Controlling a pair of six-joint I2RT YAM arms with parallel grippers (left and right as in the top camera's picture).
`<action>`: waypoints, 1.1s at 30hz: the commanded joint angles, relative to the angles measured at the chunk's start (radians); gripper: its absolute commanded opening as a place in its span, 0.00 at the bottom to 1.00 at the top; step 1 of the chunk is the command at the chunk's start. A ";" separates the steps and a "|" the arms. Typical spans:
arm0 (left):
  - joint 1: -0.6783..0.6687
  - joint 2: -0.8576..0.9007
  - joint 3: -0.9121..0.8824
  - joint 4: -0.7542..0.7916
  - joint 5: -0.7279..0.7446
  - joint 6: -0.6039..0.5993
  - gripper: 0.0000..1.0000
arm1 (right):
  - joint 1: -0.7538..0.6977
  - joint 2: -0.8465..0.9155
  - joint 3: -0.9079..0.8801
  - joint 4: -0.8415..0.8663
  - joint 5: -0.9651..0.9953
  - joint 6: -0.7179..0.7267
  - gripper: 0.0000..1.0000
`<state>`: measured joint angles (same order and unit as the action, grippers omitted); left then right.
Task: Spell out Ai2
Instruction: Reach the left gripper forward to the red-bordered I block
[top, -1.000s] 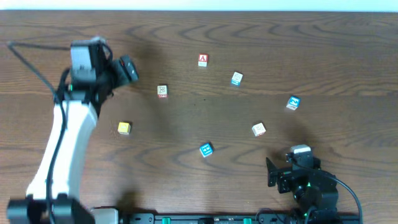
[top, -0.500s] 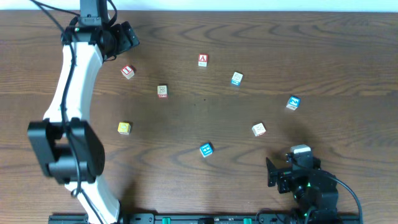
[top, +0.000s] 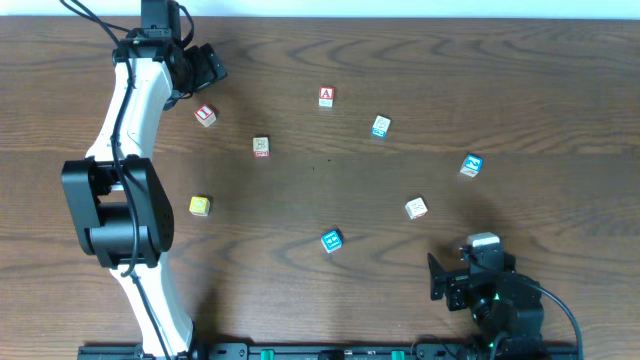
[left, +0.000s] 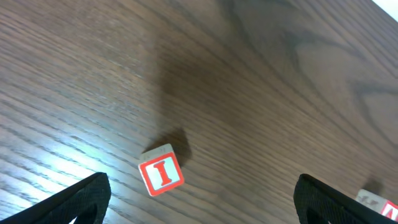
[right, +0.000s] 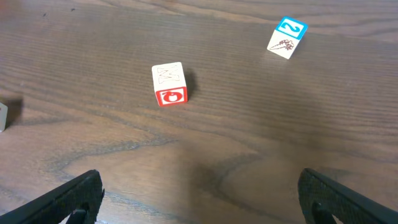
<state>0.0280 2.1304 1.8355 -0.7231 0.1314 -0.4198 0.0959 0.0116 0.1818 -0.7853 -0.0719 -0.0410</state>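
I need to turn my left gripper square to the block's sides (left: 147, 180) before I close it, because the red I block (left: 161, 170) lies slanted to its open fingers.
The red A block (top: 326, 97) lies at the table's far middle. The red I block (top: 205, 116) lies at the far left; in the left wrist view it (left: 161, 170) shows its letter. The blue 2 block (top: 471, 165) lies at the right and shows in the right wrist view (right: 286, 35). My left gripper (top: 205, 65) is open and empty, above and behind the I block (left: 199, 202). My right gripper (top: 452, 280) is open and empty near the front edge (right: 199, 199), well short of the 2 block.
Other blocks lie scattered: a beige one (top: 261, 147), a yellow one (top: 200, 206), a blue one (top: 331, 241), a light blue one (top: 380, 126) and a white and red one (top: 416, 208), also in the right wrist view (right: 168, 84).
My left arm swung from over the left side to the far left edge, uncovering the I block. The right arm and the blocks have not moved.
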 joint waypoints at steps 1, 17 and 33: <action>0.002 0.008 0.023 0.003 0.018 -0.007 0.95 | -0.006 -0.006 -0.009 0.000 -0.004 -0.001 0.99; 0.003 0.063 0.018 0.100 -0.110 -0.204 0.95 | -0.006 -0.006 -0.009 0.000 -0.004 -0.001 0.99; -0.025 0.182 0.018 0.023 -0.078 -0.240 0.95 | -0.006 -0.006 -0.009 0.001 -0.004 -0.001 0.99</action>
<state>0.0025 2.3081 1.8359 -0.6918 0.0528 -0.6510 0.0959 0.0116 0.1818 -0.7853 -0.0719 -0.0410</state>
